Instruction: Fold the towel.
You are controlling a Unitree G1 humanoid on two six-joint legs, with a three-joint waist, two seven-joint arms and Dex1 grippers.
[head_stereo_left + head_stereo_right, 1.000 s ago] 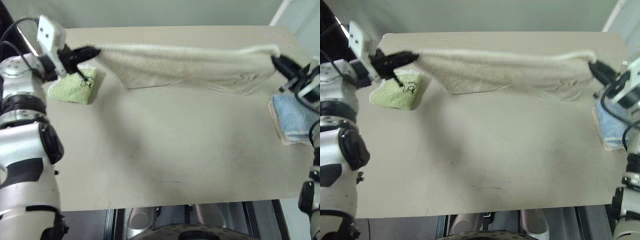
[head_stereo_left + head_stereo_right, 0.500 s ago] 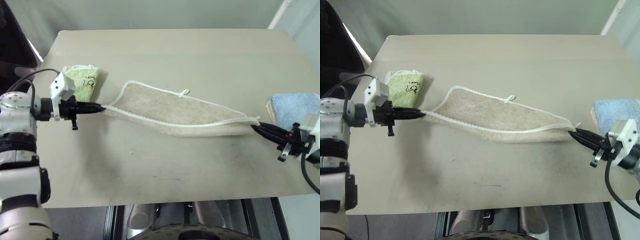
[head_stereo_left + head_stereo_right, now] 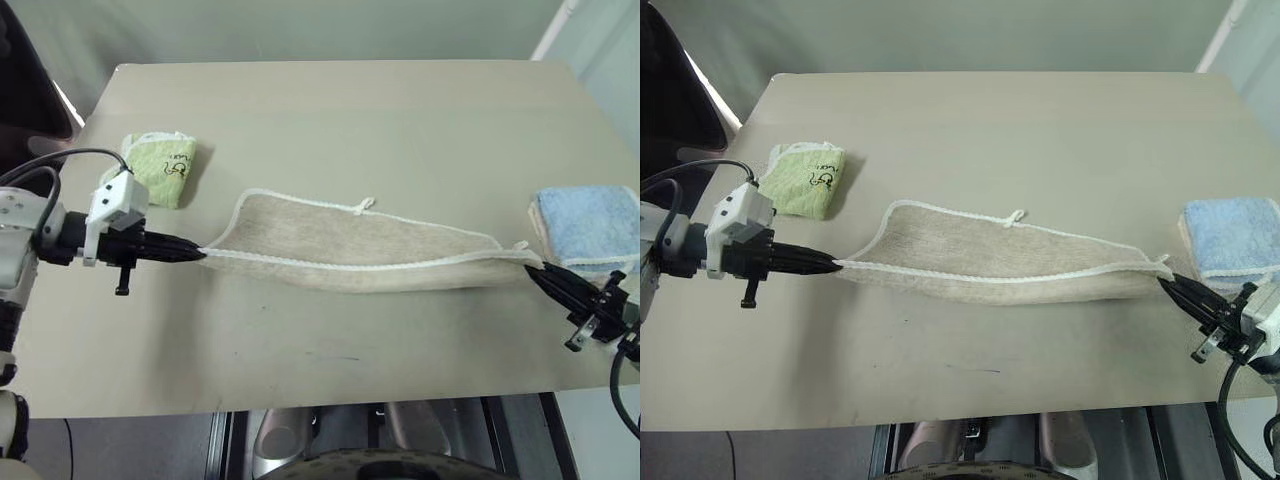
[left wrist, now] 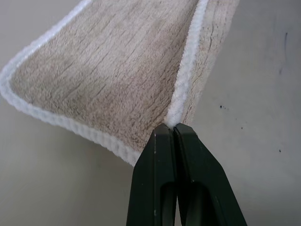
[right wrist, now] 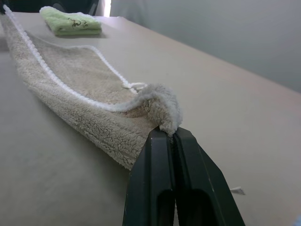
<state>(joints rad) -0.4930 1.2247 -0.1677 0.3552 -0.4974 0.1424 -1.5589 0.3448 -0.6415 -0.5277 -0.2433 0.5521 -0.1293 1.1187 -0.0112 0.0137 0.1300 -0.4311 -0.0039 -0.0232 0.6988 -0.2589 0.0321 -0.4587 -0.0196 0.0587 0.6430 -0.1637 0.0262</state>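
Note:
The towel's near corner (image 3: 206,250) in the robot's left gripper is still short of the towel's far corner, so the left gripper should take it outward onto the towel's far edge (image 3: 262,193).
The beige towel (image 3: 365,253) with white stitched edging lies folded lengthwise across the middle of the table, stretched between both grippers. A small loop (image 3: 366,205) sticks out of its far edge. My left gripper (image 3: 198,254) is shut on the towel's left end, pinching the white edge (image 4: 175,125). At the right, my right gripper (image 3: 536,270) is shut on the towel's other end, where the cloth bunches over the fingertips (image 5: 167,120). The towel rests only partly on the tabletop along its length.
A folded light-green towel (image 3: 163,168) lies at the back left, behind my left arm. A folded light-blue towel (image 3: 587,225) sits at the right edge, just beyond my right gripper. The tan table (image 3: 340,110) has free room behind and in front of the towel.
Both grippers came back toward the table's near edge and down, lowering the towel from hanging in the air to lying partly on the table, its near edge still held up.

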